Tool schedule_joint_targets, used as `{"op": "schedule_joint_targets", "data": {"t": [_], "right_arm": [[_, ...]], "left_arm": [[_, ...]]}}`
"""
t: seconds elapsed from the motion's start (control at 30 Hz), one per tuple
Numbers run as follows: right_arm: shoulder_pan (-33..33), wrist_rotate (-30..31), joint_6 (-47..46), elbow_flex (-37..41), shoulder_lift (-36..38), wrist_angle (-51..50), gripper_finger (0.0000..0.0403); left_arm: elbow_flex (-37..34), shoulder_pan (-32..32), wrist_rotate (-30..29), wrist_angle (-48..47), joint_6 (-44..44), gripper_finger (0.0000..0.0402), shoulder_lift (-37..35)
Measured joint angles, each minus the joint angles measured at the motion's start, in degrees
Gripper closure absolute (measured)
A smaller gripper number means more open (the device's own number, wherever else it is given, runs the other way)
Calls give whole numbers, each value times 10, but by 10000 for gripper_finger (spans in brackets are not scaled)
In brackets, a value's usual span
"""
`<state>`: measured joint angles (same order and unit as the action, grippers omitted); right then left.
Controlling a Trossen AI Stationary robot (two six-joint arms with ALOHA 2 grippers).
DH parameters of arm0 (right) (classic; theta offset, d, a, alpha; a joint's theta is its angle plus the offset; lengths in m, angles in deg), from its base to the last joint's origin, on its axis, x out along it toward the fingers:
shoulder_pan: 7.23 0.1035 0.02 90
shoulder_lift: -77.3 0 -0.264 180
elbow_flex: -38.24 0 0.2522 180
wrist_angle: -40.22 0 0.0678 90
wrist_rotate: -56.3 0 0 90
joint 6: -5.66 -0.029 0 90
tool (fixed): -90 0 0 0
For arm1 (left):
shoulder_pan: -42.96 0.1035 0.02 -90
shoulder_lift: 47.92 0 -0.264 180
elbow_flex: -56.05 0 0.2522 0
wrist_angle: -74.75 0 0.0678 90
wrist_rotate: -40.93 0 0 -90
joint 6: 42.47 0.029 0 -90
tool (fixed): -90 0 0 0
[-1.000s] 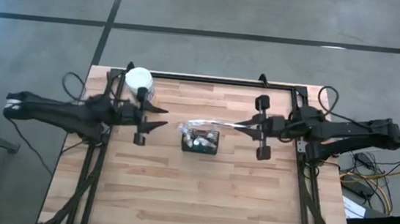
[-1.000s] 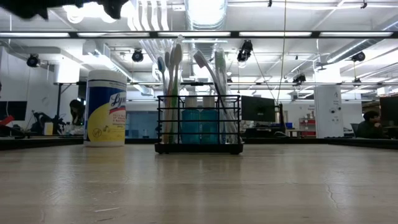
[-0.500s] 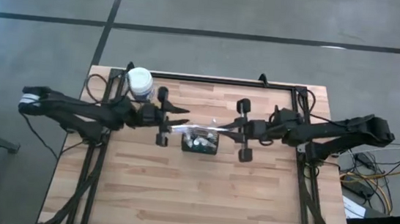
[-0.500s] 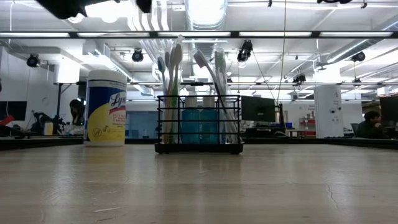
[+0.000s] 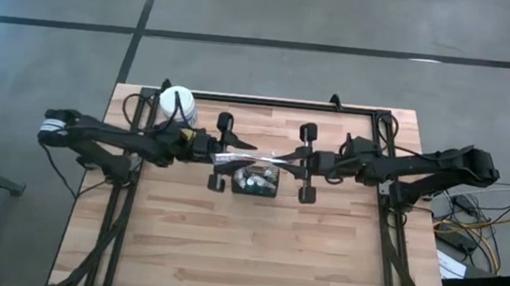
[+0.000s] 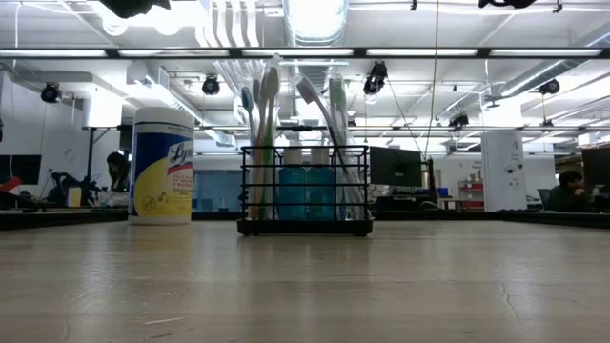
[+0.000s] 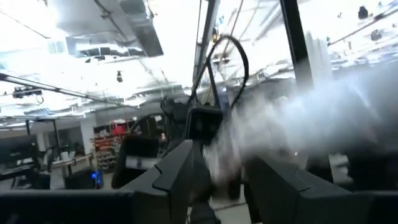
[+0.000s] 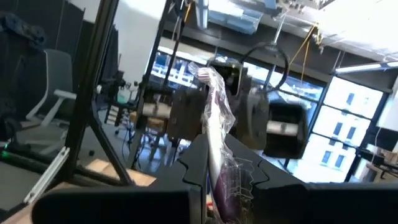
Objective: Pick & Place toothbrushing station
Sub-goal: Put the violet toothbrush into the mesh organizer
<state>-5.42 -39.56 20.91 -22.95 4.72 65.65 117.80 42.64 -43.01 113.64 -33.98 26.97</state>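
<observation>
My left gripper should hold the toothbrush's head end [image 8: 210,81] while my right gripper grips the toothbrush again crosswise, because the wrapped toothbrush lies level along my right gripper's fingers.
The toothbrushing station [image 5: 254,181], a black wire caddy, stands on its base at mid-table. Several toothbrushes [image 6: 269,114] stand upright in it [image 6: 305,191]. Above it a toothbrush in clear plastic wrap [image 5: 258,159] hangs roughly level between my two grippers. My right gripper [image 5: 283,164] comes from the table's right and is shut on it [image 8: 217,163]. My left gripper [image 5: 235,156] comes from the left and is open. The wrap's free end [image 7: 217,162] lies between its fingers [image 7: 221,177]; whether they touch it I cannot tell. My right gripper pinches the wrapped toothbrush's handle end [image 8: 214,142] between its two fingers. The fingers come nearly level from the table's right and lie along the brush. The brush sticks out past the fingertips toward the left gripper, lifted clear above the caddy.
A yellow jar with a white lid [image 5: 177,104] stands on the table at the far left, near the left arm, and left of the caddy in the low view [image 6: 162,167]. A black frame rail [image 5: 278,102] runs along the table's far edge. Bare wood [image 5: 244,255] lies on the near side.
My left gripper has moved toward the table's right, past the jar, until its fingers reach around the wrap's free end. My right gripper has carried the wrapped toothbrush a little toward the left, over the caddy, then held still. The caddy has not moved.
</observation>
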Motion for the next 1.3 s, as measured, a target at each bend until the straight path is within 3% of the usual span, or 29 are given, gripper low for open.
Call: {"op": "schedule_joint_targets", "data": {"t": [0.27,0.63,0.93,1.07,1.3], "right_arm": [[0,-2,15,17,2,41,375],[0,-3,17,21,-24,77,375],[-1,18,-5,21,-51,87,371],[-1,48,-31,21,-36,30,342],[-1,74,-78,21,1,-85,252]], "left_arm": [[5,-1,15,5,-1,264,4],[9,-1,35,5,10,362,3],[19,-2,43,-20,37,381,0],[38,-1,31,-72,41,381,-4],[73,-3,18,-172,58,381,-9]]}}
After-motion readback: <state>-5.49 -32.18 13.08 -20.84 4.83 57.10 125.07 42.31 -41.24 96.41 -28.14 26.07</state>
